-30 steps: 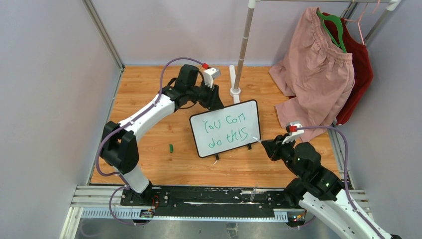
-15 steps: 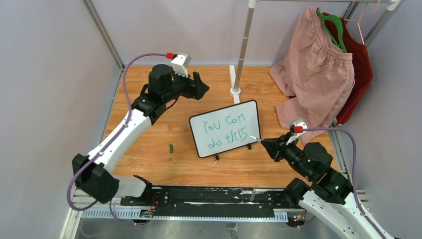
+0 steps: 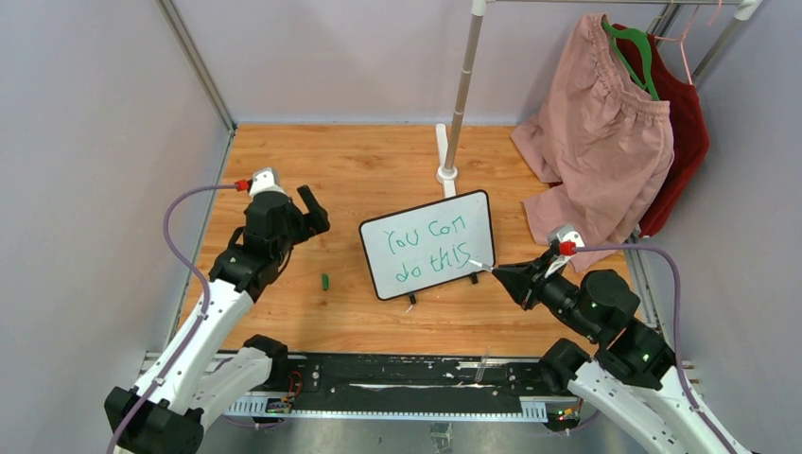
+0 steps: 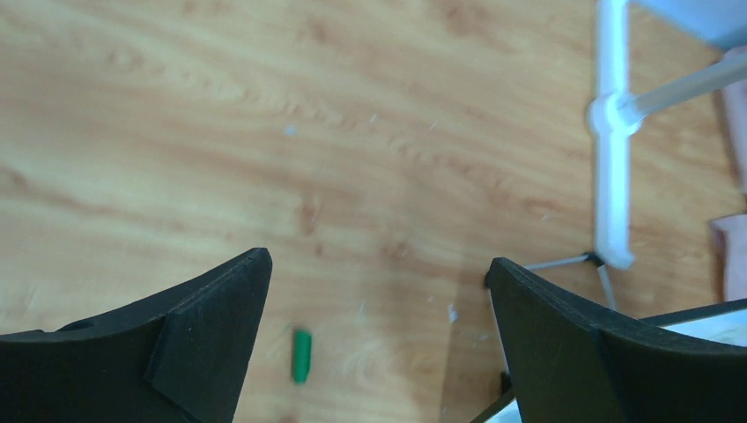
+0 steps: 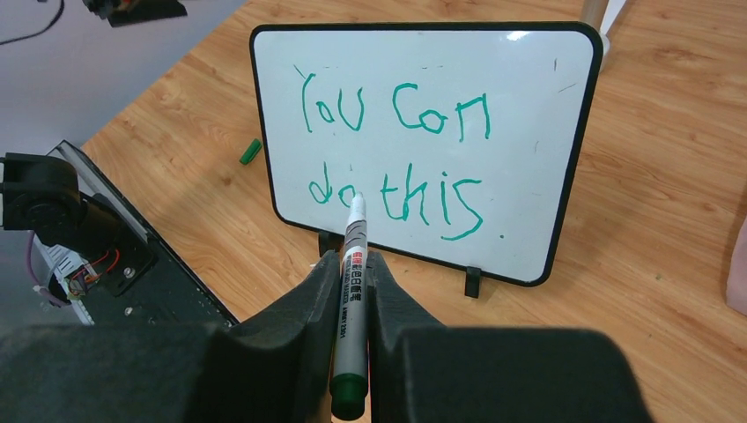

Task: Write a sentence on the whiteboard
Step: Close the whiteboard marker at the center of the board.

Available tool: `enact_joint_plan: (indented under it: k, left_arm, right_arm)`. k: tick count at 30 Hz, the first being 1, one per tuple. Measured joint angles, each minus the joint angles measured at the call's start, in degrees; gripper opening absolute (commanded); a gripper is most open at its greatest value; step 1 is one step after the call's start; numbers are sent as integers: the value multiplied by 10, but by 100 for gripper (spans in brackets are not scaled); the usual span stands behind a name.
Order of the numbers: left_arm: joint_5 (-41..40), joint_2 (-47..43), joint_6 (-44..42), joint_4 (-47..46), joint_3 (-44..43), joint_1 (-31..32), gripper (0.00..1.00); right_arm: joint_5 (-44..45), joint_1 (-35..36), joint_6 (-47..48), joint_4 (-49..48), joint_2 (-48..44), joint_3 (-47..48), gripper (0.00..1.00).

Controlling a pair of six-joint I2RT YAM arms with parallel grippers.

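Note:
My left gripper is coming down toward the green cap [image 3: 324, 282], which lies free with its narrow width [image 4: 301, 355] in line with the open fingers. It should keep going down until its fingers are on both sides of the cap.
The whiteboard [image 3: 470, 219] [image 5: 537, 106] stands tilted on its two feet at the table's middle. The sentence [image 3: 427, 248] [image 5: 395, 110] "You can do this" is on it in green, in two lines. My right gripper [image 3: 503, 272] [image 5: 352, 257] is shut on a grey marker [image 5: 350, 291], level with the board's lower right corner. The marker's white tip [image 3: 483, 266] lies by the word "this". My left gripper [image 3: 316, 212] [image 4: 377, 261] hangs open and holds nothing, left of the board and apart from it. A green cap [image 3: 324, 281] [image 4: 302, 355] lies on the wood below it.
A white clothes-rack pole [image 3: 461, 90] rises behind the board, its foot [image 3: 446, 174] [image 4: 613, 176] on the table. Pink shorts [image 3: 596, 142] and a red garment [image 3: 683, 142] hang at the back right. Grey walls close in both sides. A black rail [image 3: 378, 371] runs along the near edge.
My left arm has swung back from the board's top left corner toward the near left, and its jaws have opened wide. The right gripper with the marker has hardly moved.

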State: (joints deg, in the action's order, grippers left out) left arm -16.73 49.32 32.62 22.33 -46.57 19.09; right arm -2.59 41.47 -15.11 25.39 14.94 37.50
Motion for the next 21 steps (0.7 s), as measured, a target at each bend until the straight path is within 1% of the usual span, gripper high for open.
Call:
enact_joint_plan:
  k: [5, 9, 12, 16, 21]
  left_arm:
    - [-16, -6, 30, 89, 40, 0, 100]
    - [-24, -20, 34, 123, 55, 0, 99]
    - [-22, -27, 33, 132, 61, 0, 97]
    - [2, -36, 27, 127, 75, 0, 95]
    - [37, -47, 7, 120, 88, 0, 94]
  right_arm:
    - [-10, 0, 0, -7, 7, 0, 0]
    - [-11, 0, 0, -14, 8, 0, 0]
    - [-10, 0, 0, -18, 12, 0, 0]
    - [-6, 0, -1, -23, 11, -10, 0]
    - [23, 0, -6, -17, -16, -46, 0]
